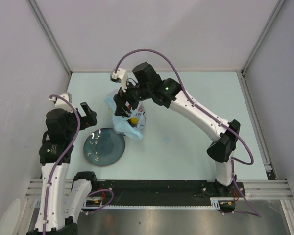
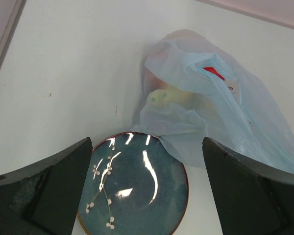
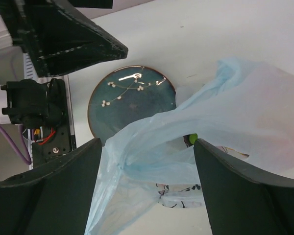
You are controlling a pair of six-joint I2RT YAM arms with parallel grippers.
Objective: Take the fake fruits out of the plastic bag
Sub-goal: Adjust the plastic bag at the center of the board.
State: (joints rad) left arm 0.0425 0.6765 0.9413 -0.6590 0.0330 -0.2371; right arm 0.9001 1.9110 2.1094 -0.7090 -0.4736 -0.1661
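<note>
Limp, loose folds (image 2: 218, 95) of film hang over the fruits, so I expect the plastic bag (image 1: 123, 126) to spread out into a wide opening when the robot pulls its film.
The light-blue plastic bag (image 1: 128, 119) lies crumpled just behind the dark teal plate (image 1: 104, 146). A yellow fruit (image 1: 134, 119) shows at its mouth. In the left wrist view a pale yellow fruit (image 2: 169, 96) and a reddish one (image 2: 154, 78) show through the bag (image 2: 210, 103). My right gripper (image 1: 123, 105) is open directly over the bag. In its wrist view the bag film (image 3: 186, 132) spans between the fingers (image 3: 147, 142), and a green bit (image 3: 192, 139) peeks out. My left gripper (image 1: 89, 117) is open and empty, above the plate's (image 2: 137, 186) far left edge.
The plate (image 3: 127, 98) has a white blossom pattern and holds nothing; the bag's edge overlaps its rim. Grey walls close in the table on the left, back and right. The left arm (image 3: 54, 34) fills the top left of the right wrist view.
</note>
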